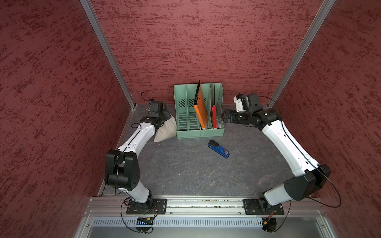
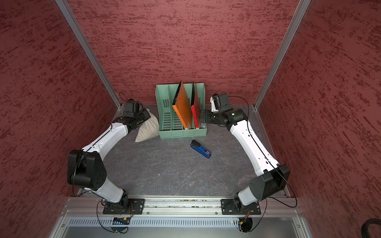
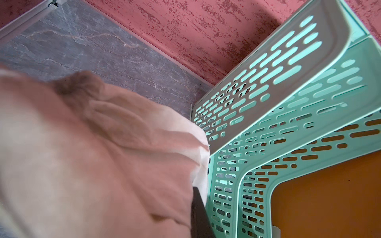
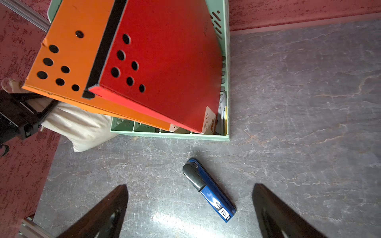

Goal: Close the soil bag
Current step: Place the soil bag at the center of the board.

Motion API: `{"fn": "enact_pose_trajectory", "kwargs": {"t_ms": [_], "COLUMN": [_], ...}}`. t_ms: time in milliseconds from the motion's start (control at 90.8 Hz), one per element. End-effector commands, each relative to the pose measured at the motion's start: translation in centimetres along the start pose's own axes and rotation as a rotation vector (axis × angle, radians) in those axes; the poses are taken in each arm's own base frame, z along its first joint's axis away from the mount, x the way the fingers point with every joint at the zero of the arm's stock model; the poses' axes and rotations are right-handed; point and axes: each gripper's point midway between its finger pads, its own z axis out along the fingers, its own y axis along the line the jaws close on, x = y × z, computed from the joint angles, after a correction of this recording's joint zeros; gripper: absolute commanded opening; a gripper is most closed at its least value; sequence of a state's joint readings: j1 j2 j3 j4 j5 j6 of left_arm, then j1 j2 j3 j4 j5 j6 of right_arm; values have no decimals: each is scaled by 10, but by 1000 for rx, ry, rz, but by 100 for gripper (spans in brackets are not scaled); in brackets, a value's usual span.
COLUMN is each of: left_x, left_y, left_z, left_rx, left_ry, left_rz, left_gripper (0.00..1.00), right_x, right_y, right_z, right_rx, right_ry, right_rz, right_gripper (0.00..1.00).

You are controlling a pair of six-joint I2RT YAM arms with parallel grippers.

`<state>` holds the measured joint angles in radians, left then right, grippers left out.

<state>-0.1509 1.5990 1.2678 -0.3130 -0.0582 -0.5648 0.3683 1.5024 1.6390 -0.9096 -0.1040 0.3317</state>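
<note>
The table [image 1: 161,152] in front of the soil bag is clear, so I should keep pulling the bag with my left gripper to the rack's front corner [image 1: 177,136] and let go there.
The soil bag [image 1: 165,131] [image 2: 147,131] is a cream cloth sack lying against the left side of the green file rack [image 1: 198,133]. My left gripper [image 1: 167,117] sits on the bag's far, upper end and is shut on its cloth. In the left wrist view the bag [image 3: 103,154] fills most of the picture, with a bunched brownish tip [image 3: 80,84], and only one dark finger [image 3: 198,212] shows past it. My right gripper [image 1: 224,116] [image 4: 189,185] hangs open and empty beside the rack's right side, well away from the bag [image 4: 82,127].
The rack [image 2: 182,134] stands against the back wall and holds an orange folder [image 1: 201,111] and a red folder [image 1: 214,115]. A blue and black stapler [image 1: 218,148] [image 4: 210,189] lies on the grey table in front of it. Red walls close in three sides.
</note>
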Motion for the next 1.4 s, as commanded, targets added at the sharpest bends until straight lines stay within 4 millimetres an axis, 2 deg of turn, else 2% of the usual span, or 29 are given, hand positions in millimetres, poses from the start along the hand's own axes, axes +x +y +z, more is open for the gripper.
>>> {"fn": "enact_pose_trajectory", "kwargs": {"t_ms": [0, 121, 154, 320, 551, 1047, 1135, 1201, 1278, 1388], "left_x": [4, 24, 31, 60, 79, 120, 125, 129, 130, 133], "left_y": [-9, -2, 0, 7, 16, 50, 51, 50, 49, 50], "left_z": [-11, -10, -10, -10, -15, -5, -3, -2, -2, 0], "left_rx": [60, 61, 59, 44, 41, -67, -62, -58, -51, -49], "left_ry": [-13, 35, 50, 104, 150, 372, 406, 430, 440, 452], "left_rz": [-36, -48, -47, -42, -63, -114, -109, -103, -100, -100], "left_gripper": [0, 0, 0, 0, 0, 0, 21, 34, 45, 57], "right_x": [0, 7, 6, 13, 19, 34, 37, 39, 41, 42], "right_y": [-5, -6, -3, -1, 0, 0, -1, -2, -2, -3], "right_z": [-9, -3, -10, -11, -19, -30, -29, -27, -25, -22], "right_rx": [7, -2, -17, -41, -60, -87, -87, -87, -87, -86], "right_ry": [-23, -4, -22, -13, -20, -15, -12, -11, -6, -2], "right_rz": [22, 43, 45, 71, 69, 96, 100, 105, 108, 113], "right_gripper": [98, 99, 99, 98, 98, 98, 98, 99, 98, 98]}}
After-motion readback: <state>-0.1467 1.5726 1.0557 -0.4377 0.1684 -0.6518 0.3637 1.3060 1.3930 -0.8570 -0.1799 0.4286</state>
